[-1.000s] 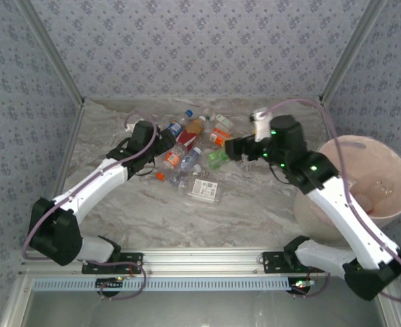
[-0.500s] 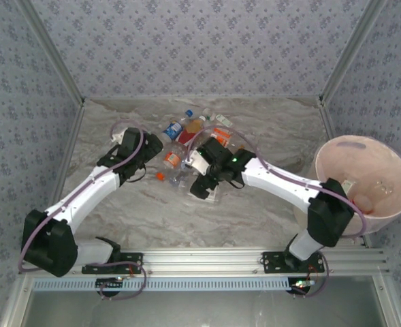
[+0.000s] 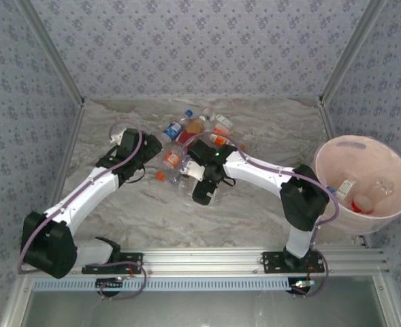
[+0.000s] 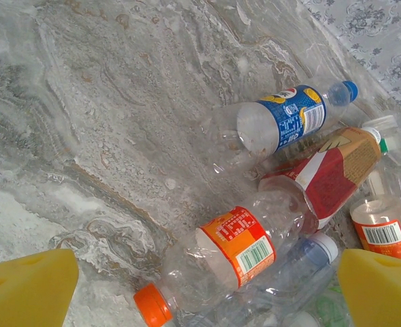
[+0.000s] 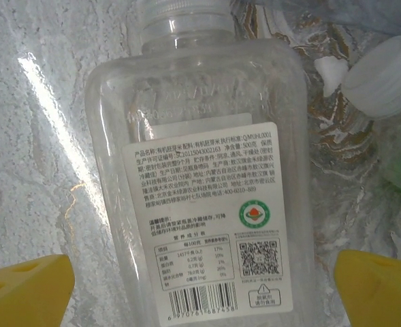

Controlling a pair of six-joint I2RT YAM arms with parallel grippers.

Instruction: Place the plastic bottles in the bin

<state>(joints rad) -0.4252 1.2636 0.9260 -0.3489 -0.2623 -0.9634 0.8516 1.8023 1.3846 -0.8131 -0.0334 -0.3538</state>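
The flat clear bottle (image 5: 210, 170) will come up by itself when I lift it, because marbled table (image 5: 333, 139) shows between it and the white cap.
Several plastic bottles (image 3: 190, 146) lie in a heap at the middle back of the table. My right gripper (image 3: 201, 194) reaches across to the heap's near edge. It stands open (image 5: 200, 289), its yellow fingertips either side of a flat clear bottle with a white printed label (image 5: 207, 204). At the heap's left side my left gripper (image 3: 158, 143) is open (image 4: 207, 293) above a clear bottle with an orange label and orange cap (image 4: 237, 248). A blue-labelled bottle (image 4: 282, 119) and a red-labelled one (image 4: 329, 170) lie beyond it. The pale pink bin (image 3: 391, 163) stands at the right.
A red-labelled bottle (image 3: 361, 202) and another (image 3: 344, 188) lie inside the bin. A green bottle's white cap (image 5: 380, 78) sits right of the flat bottle. Patterned walls and metal corner posts (image 3: 50, 61) enclose the marbled table (image 3: 118, 225).
My right arm has moved a little across from high above the heap's right side and come down over the flat white-labelled bottle. My left gripper has drawn back a little to the left.
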